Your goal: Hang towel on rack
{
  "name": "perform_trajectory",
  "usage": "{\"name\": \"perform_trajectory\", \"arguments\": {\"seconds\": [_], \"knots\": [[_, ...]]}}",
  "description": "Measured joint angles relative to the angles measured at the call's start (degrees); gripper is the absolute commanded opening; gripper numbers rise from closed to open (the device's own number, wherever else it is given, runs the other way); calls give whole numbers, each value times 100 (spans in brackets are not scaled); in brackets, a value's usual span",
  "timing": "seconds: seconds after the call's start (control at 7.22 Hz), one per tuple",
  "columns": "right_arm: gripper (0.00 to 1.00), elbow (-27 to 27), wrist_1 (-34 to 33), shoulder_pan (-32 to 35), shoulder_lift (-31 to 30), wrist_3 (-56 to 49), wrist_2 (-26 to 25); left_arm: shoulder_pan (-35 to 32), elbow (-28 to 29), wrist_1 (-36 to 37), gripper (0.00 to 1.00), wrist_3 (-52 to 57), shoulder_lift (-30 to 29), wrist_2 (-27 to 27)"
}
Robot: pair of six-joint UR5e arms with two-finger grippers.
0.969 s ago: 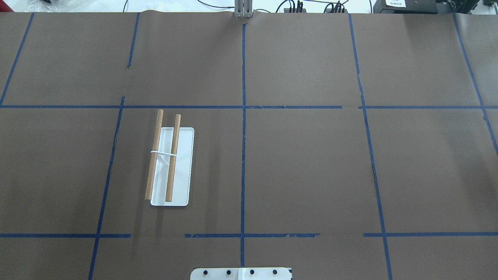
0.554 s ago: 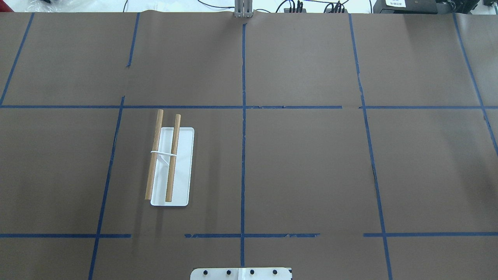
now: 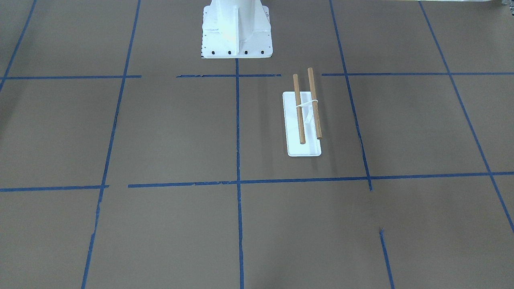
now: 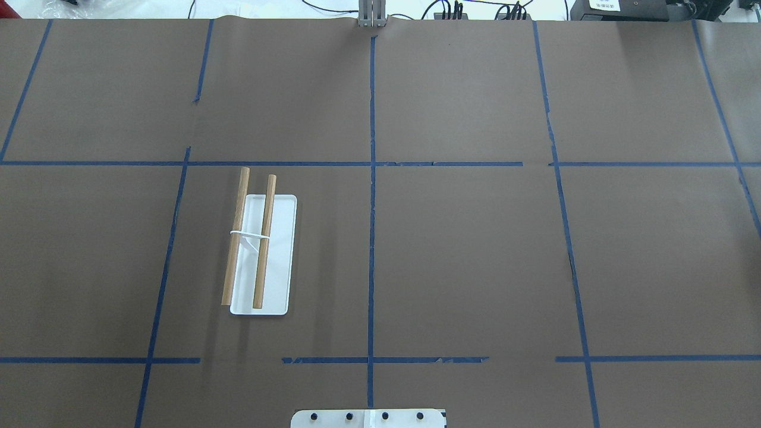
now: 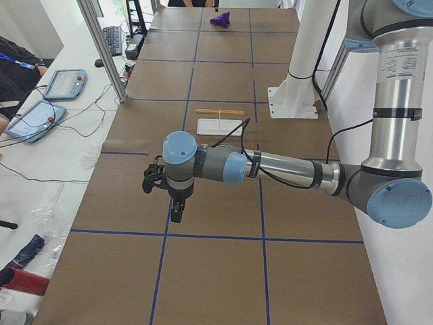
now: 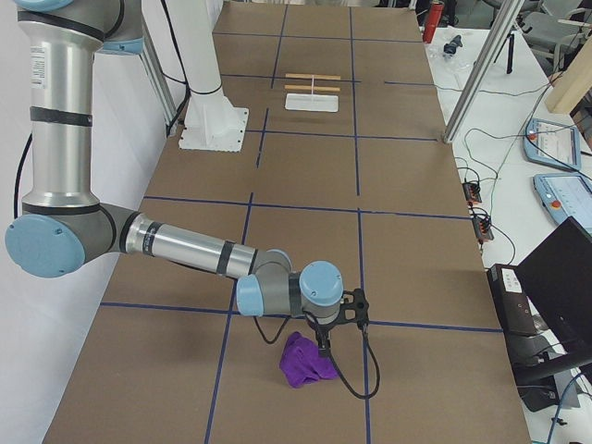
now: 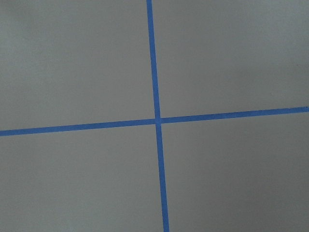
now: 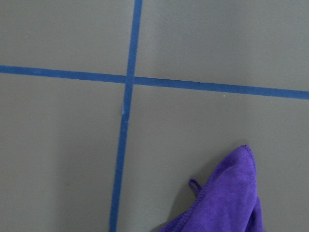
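A thin purple curl (image 8: 194, 185) sticks out next to the purple towel (image 8: 226, 193). I should expect a small loop to come up as well when I lift the towel.
The rack (image 4: 276, 255) stands on the brown table left of centre: a flat white base, a white upright and two light-brown dowel rods (image 4: 265, 238). It also shows in the front-facing view (image 3: 303, 148) and, small, in both side views (image 5: 220, 126) (image 6: 313, 102). The purple towel (image 6: 305, 363) lies crumpled at the table's right end, and its edge shows in the right wrist view (image 8: 227, 198). My right gripper (image 6: 326, 340) hangs just above the towel; I cannot tell whether it is open or shut. My left gripper (image 5: 174, 211) hovers over bare table at the left end; I cannot tell its state either.
The white bolted robot pedestal (image 3: 236, 32) stands at the table's near-middle edge. Blue tape lines (image 4: 371, 178) cross the brown surface. An aluminium post (image 5: 101, 47) rises at the far edge. Tablets (image 5: 64, 82) and a laptop (image 6: 560, 277) lie beyond the table.
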Motion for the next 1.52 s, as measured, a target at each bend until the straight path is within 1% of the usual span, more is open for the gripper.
{"name": "perform_trajectory", "arguments": {"seconds": [0.14, 0.28, 0.42, 0.55, 0.69, 1.25, 1.38, 1.52], "knots": [[100, -497, 744, -228, -38, 7, -102, 0, -36, -4, 100, 0, 3, 0], [100, -766, 1059, -458, -59, 9, -247, 0, -62, -3, 100, 0, 5, 0], [100, -920, 1171, -627, -85, 3, -360, 0, -75, -2, 100, 0, 6, -7], [74, -1003, 1207, -720, -125, -12, -438, 0, -79, -2, 100, 0, 6, -68], [1, -1035, 1219, -760, -167, -26, -510, -1, -85, -2, 100, 0, 6, -176], [0, -907, 1233, -763, -221, -69, -532, -8, -150, 7, 100, 0, 15, -278], [0, -737, 1232, -715, -224, -68, -507, -7, -155, 6, 100, 0, 14, -277], [0, -432, 1200, -614, -228, -65, -482, 0, -172, -8, 100, 2, 6, -278]]}}
